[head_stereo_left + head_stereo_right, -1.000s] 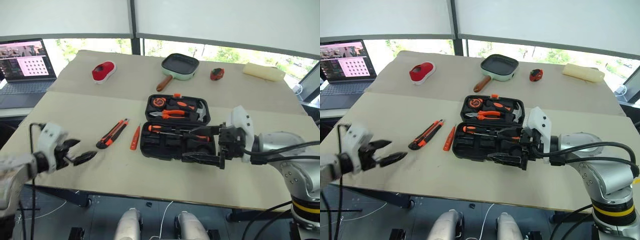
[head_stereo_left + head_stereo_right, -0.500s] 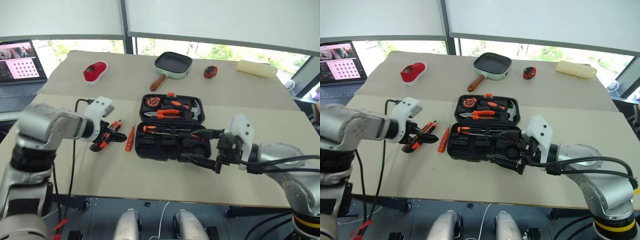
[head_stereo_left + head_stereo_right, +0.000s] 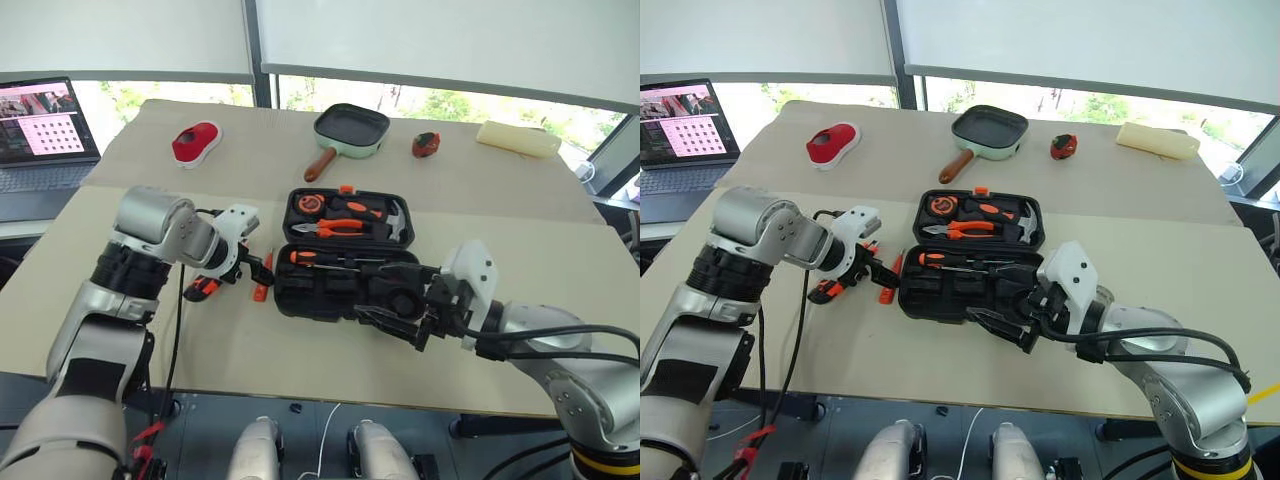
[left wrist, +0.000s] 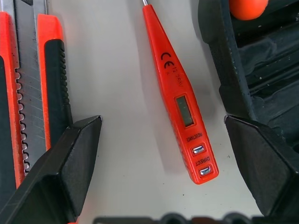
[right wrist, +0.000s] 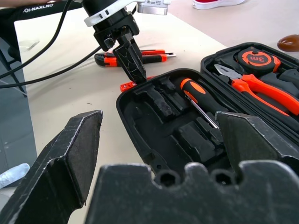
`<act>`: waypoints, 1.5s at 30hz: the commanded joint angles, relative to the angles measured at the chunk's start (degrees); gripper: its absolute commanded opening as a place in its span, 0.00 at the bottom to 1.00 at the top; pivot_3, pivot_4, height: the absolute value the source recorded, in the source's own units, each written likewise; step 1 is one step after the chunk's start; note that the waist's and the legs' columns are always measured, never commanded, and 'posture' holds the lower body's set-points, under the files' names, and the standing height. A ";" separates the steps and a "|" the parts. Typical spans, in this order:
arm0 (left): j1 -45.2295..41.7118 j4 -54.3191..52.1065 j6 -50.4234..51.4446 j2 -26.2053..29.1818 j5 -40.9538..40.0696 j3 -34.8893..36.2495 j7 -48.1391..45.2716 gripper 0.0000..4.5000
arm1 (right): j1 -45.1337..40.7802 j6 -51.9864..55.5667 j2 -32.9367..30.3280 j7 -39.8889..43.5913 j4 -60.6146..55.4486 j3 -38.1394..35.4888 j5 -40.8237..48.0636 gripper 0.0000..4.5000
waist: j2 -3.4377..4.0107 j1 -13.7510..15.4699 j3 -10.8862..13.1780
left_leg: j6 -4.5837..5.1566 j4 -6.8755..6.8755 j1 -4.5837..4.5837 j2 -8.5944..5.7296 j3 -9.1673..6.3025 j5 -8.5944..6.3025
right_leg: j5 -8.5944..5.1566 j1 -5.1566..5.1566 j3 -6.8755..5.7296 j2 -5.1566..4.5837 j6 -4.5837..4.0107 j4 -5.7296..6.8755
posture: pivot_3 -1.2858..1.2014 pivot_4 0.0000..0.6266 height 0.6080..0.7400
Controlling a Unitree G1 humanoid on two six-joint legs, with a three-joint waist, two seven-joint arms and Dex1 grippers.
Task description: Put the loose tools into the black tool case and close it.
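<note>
The slim orange tool point(image 3: 262, 283) should fit into place, parallel to the screwdriver, when I lower it, because an empty moulded hollow point(image 3: 314, 281) runs next to the screwdriver for it to sit in.
The black tool case point(image 3: 322, 305) lies open mid-table, with a screwdriver point(image 5: 198, 99) in its near half and pliers, hammer and tape measure in its lid. Left of it lie a slim orange tool point(image 4: 180, 100) and an orange-black utility knife point(image 3: 203, 288). My left gripper point(image 3: 250, 268) points down over the slim tool, open, one finger point(image 4: 70, 158) on each side, not touching it. My right gripper point(image 3: 392, 302) hovers open and empty at the case's near right corner.
A green frying pan point(image 3: 352, 130), a red shoe-shaped object point(image 3: 195, 142), a small red-black item point(image 3: 426, 144) and a yellow sponge point(image 3: 517, 138) lie along the table's far side. A laptop point(image 3: 45, 120) stands at the far left.
My left arm has swung in from the table's left edge and tipped down over the slim orange tool. The right gripper has stayed by the case. The camera has shifted.
</note>
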 commanded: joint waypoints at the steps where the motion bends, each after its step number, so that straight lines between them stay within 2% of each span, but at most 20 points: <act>1: 0.18 1.93 0.24 -1.96 1.78 -3.00 -0.58 0.88 | 0.16 -1.50 0.08 -1.16 -2.81 -2.43 1.98 1.00 | 0.04 0.17 -0.02 | 0.00 0.00 0.00 -0.02 0.00 0.00 | 0.00 0.00 0.00 -0.01 0.00 0.00 | 0.52 0.24 1.00; 3: -0.09 3.08 0.24 -3.20 3.33 -3.07 -0.80 0.78 | 0.36 -1.46 -0.01 -1.46 -3.02 -2.61 2.32 1.00 | 0.06 0.31 -0.04 | 0.00 0.01 0.02 -0.04 0.02 0.00 | 0.00 0.02 0.01 -0.03 0.01 0.00 | 0.52 0.24 1.00; 9: -1.55 7.23 0.14 -6.66 6.71 -3.36 -2.65 0.30 | 0.88 -1.48 -1.02 -1.67 -3.33 -2.96 3.18 1.00 | 0.10 0.87 -0.06 | 0.00 0.02 0.02 -0.10 0.01 0.00 | -0.01 0.04 0.00 -0.07 0.03 -0.01 | 0.52 0.24 1.00; 12: -1.83 8.57 -1.25 -5.50 8.13 -3.87 -4.14 0.09 | 1.00 -1.25 -1.36 -1.91 -3.39 -3.23 3.65 1.00 | 0.11 0.94 -0.07 | 0.01 0.03 0.02 -0.14 -0.02 0.00 | -0.02 0.07 0.00 -0.10 0.05 -0.01 | 0.52 0.24 1.00; 17: -1.58 7.22 -2.81 -0.61 9.17 -4.04 -8.00 0.09 | 1.74 -0.87 -1.74 -2.37 -3.77 -3.65 4.06 1.00 | 0.15 0.68 -0.09 | 0.01 0.03 0.02 -0.13 -0.04 0.00 | -0.02 0.04 0.00 -0.09 0.05 0.01 | 0.52 0.24 1.00; 21: -1.19 -0.45 -8.80 6.15 9.23 -5.27 -14.49 0.09 | 3.29 -0.29 -2.95 -2.25 -4.11 -4.46 4.52 1.00 | 0.10 -0.05 -0.03 | 0.00 0.01 -0.02 -0.08 -0.04 0.00 | -0.03 -0.03 0.02 -0.06 0.04 0.00 | 0.52 0.24 1.00; 24: -0.21 -6.98 -25.45 11.65 12.40 -7.10 -24.20 0.09 | 5.26 -0.11 -5.69 -0.92 -4.07 -5.51 4.67 1.00 | 0.06 -0.18 0.02 | 0.00 0.00 -0.09 -0.03 -0.04 0.00 | -0.03 -0.09 0.01 -0.01 0.02 0.01 | 0.52 0.24 1.00; 27: 3.48 -9.91 -48.28 16.30 19.34 -8.96 -32.51 0.09 | 6.59 -0.27 -7.44 -0.57 -3.63 -6.78 5.30 1.00 | 0.07 0.00 0.01 | 0.00 0.01 -0.10 -0.05 0.01 0.00 | -0.03 -0.06 0.00 -0.06 0.02 -0.06 | 0.52 0.24 1.00; 30: 4.67 -7.76 -63.43 14.35 18.18 -5.90 -43.40 0.09 | 7.27 0.32 -8.34 -0.76 -3.14 -7.73 6.39 1.00 | 0.07 0.45 0.01 | 0.00 0.01 -0.08 -0.04 0.06 0.00 | -0.02 -0.01 0.00 -0.08 0.00 -0.11 | 0.52 0.24 1.00; 32: 4.38 -6.22 -68.22 12.88 18.42 -5.42 -47.93 0.09 | 7.34 0.48 -8.73 -0.88 -2.91 -7.88 6.49 1.00 | 0.06 0.98 0.02 | 0.01 0.05 -0.09 -0.05 0.08 0.00 | -0.02 0.00 0.00 -0.09 0.00 -0.11 | 0.52 0.24 1.00; 36: 0.27 1.21 -78.84 6.36 25.28 -11.28 -56.10 0.09 | 7.42 1.70 -9.71 -1.12 -2.20 -8.54 7.88 1.00 | 0.04 1.22 0.02 | 0.04 0.14 -0.20 -0.05 0.06 0.00 | 0.00 0.03 -0.03 -0.08 0.04 -0.20 | 0.52 0.24 1.00; 41: -3.06 10.14 -86.39 0.63 33.39 -15.68 -61.19 0.09 | 7.37 1.27 -10.46 -2.02 -2.57 -8.36 6.88 1.00 | 0.04 0.67 0.02 | 0.09 0.21 -0.31 -0.08 0.00 -0.02 | 0.02 0.03 -0.03 -0.06 0.08 -0.28 | 0.52 0.24 1.00; 45: -5.72 16.62 -86.39 -4.18 38.13 -16.59 -60.75 0.09 | 8.02 1.27 -9.77 -3.47 -3.85 -8.02 7.48 1.00 | 0.04 0.38 0.02 | 0.11 0.20 -0.34 -0.02 -0.07 -0.03 | 0.02 -0.03 -0.01 0.04 0.09 -0.24 | 0.52 0.24 1.00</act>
